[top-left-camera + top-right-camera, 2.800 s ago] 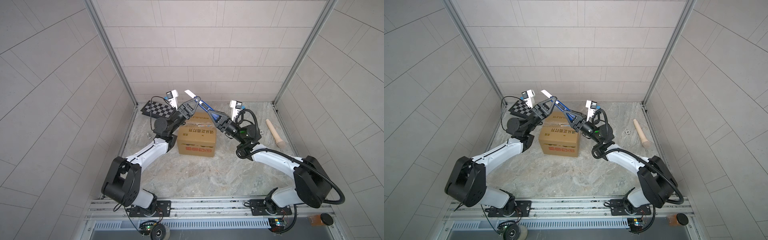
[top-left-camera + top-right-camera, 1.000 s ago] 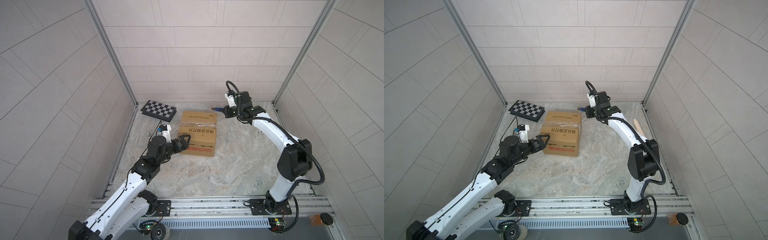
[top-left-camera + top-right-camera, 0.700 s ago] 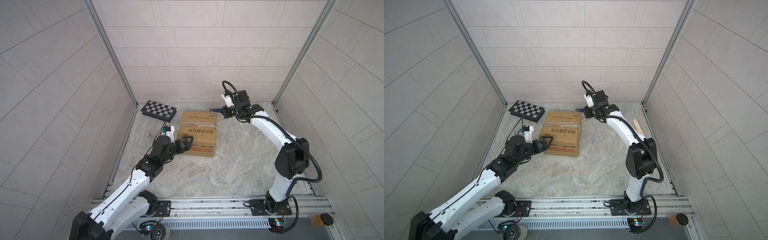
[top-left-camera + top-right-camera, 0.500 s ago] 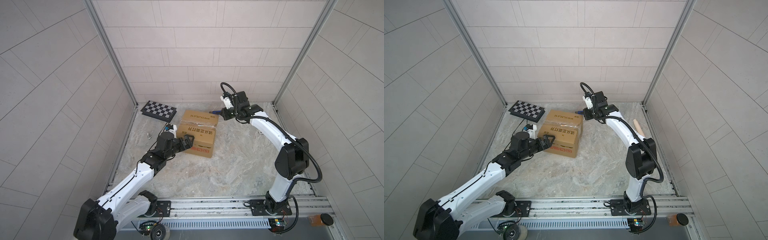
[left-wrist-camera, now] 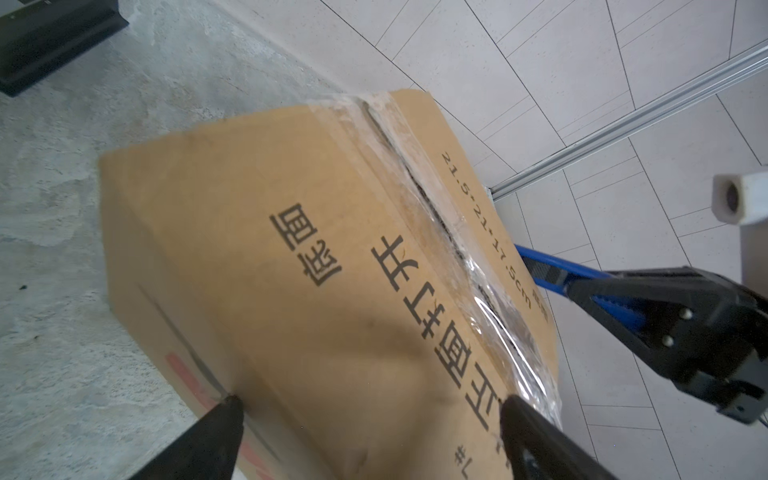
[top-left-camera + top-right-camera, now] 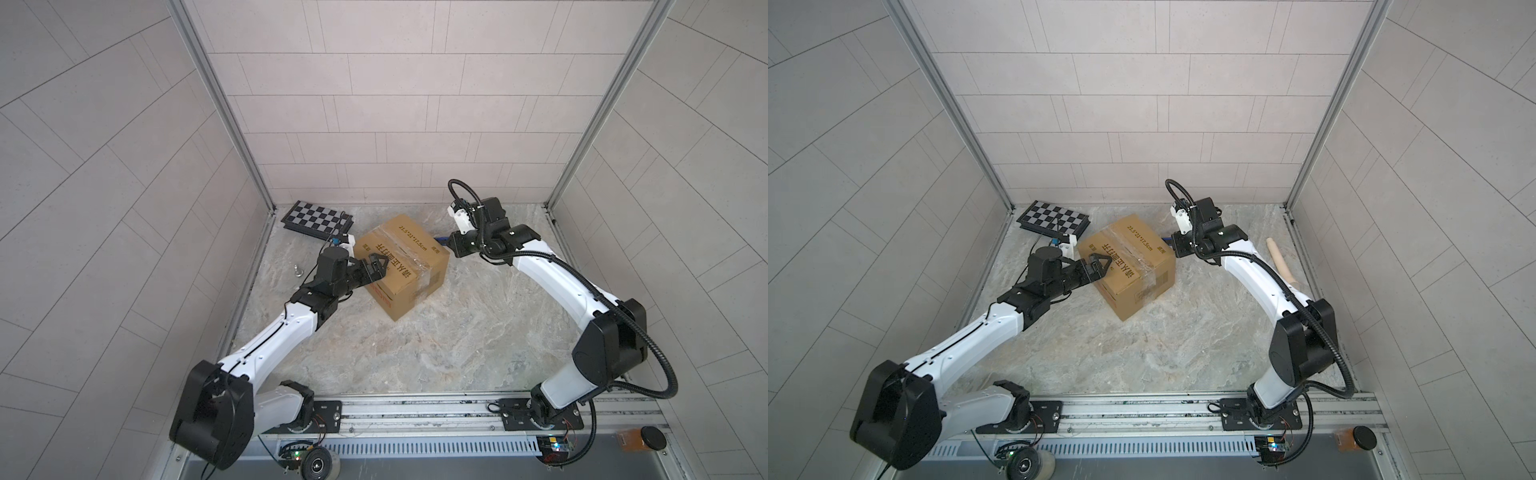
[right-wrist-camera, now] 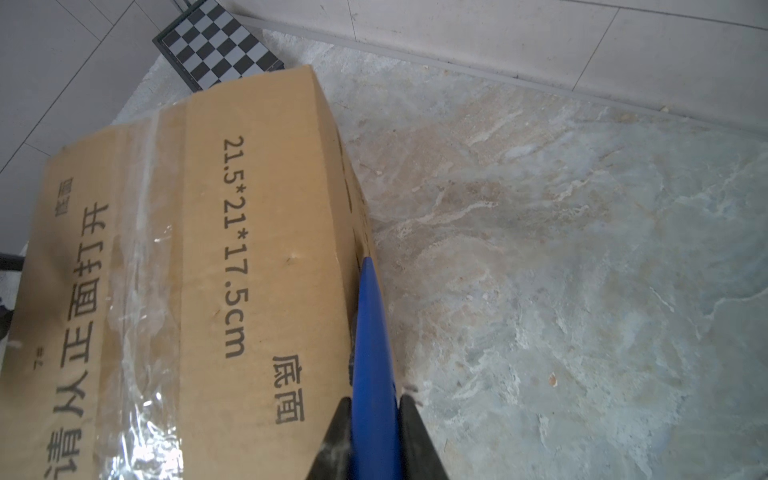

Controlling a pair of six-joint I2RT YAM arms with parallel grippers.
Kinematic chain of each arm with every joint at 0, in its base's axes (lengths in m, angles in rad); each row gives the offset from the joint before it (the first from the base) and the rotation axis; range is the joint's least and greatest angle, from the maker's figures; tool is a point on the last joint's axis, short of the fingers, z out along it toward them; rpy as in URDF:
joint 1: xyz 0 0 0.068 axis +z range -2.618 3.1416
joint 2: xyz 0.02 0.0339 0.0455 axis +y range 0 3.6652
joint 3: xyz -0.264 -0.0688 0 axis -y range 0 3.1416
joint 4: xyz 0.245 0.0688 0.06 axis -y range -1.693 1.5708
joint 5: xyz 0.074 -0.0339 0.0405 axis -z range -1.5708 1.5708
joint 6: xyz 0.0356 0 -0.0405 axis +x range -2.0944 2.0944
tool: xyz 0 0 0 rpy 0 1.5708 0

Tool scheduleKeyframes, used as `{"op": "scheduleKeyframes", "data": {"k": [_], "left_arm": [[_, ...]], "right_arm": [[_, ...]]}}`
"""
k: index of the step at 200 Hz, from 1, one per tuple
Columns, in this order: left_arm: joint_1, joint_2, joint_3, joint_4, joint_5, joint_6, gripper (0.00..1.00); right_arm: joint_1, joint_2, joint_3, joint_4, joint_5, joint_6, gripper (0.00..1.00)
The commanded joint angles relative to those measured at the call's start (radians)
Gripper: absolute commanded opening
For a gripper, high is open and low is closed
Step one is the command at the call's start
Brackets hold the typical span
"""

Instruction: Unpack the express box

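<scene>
With the blue tool against the box's side [image 7: 348, 228], my right gripper next lifts it over the taped seam [image 6: 404, 246] while my left gripper steadies the box.
The express box [image 6: 401, 266] [image 6: 1127, 266] is a brown carton with black print and clear tape along its top seam, standing on the marble floor turned corner-on. My left gripper [image 6: 376, 266] [image 6: 1098, 264] [image 5: 370, 401] is open, its two fingers straddling the box's upper left edge. My right gripper [image 6: 453, 244] [image 6: 1175, 245] [image 7: 372, 401] is shut on a blue tool [image 7: 372, 332] [image 5: 552, 266]. The tool's tip lies against the box's [image 7: 187, 270] far right side, just below the top edge.
A black-and-white chequered board [image 6: 318, 218] [image 6: 1054, 218] lies in the back left corner, just behind the box. A wooden stick [image 6: 1279, 259] lies by the right wall. A small metal piece [image 6: 297, 270] sits near the left wall. Tiled walls enclose three sides.
The box has turned from square-on to corner-on. My left gripper has come forward onto its left edge. My right gripper has shifted a little with the blue tool, staying beside the box.
</scene>
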Motion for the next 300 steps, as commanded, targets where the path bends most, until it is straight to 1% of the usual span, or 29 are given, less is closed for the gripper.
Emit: {"op": "scheduleKeyframes", "data": {"k": [1, 30, 68, 101, 116, 133, 165, 214, 244, 300], "left_arm": [[-0.001, 0.033, 0.028, 0.117, 0.071, -0.009, 1.0], [-0.01, 0.048, 0.022, 0.162, 0.098, -0.04, 1.0], [-0.049, 0.042, 0.018, 0.179, 0.094, -0.047, 1.0], [-0.065, 0.017, 0.018, 0.184, 0.087, -0.059, 1.0], [-0.071, -0.001, 0.033, 0.154, 0.074, -0.043, 1.0], [-0.072, -0.021, 0.047, 0.105, 0.049, -0.019, 1.0], [-0.06, -0.038, 0.099, -0.065, -0.069, 0.072, 1.0], [-0.032, 0.065, 0.208, -0.177, -0.143, 0.164, 1.0], [-0.031, 0.134, 0.259, -0.204, -0.166, 0.185, 1.0], [-0.032, 0.229, 0.326, -0.286, -0.189, 0.18, 1.0]], "right_arm": [[0.013, -0.096, -0.056, -0.005, 0.075, 0.048, 0.0], [0.013, -0.171, -0.073, -0.052, 0.212, 0.038, 0.0], [0.03, -0.203, 0.001, -0.107, 0.288, 0.016, 0.0], [0.138, -0.192, 0.1, -0.165, 0.368, -0.03, 0.0], [0.188, -0.181, 0.14, -0.191, 0.403, -0.05, 0.0], [0.229, -0.175, 0.162, -0.201, 0.409, -0.063, 0.0], [0.293, -0.163, 0.182, -0.205, 0.4, -0.092, 0.0], [0.36, -0.115, 0.219, -0.209, 0.412, -0.109, 0.0], [0.384, -0.079, 0.236, -0.209, 0.436, -0.117, 0.0], [0.402, -0.033, 0.261, -0.206, 0.469, -0.133, 0.0]]}}
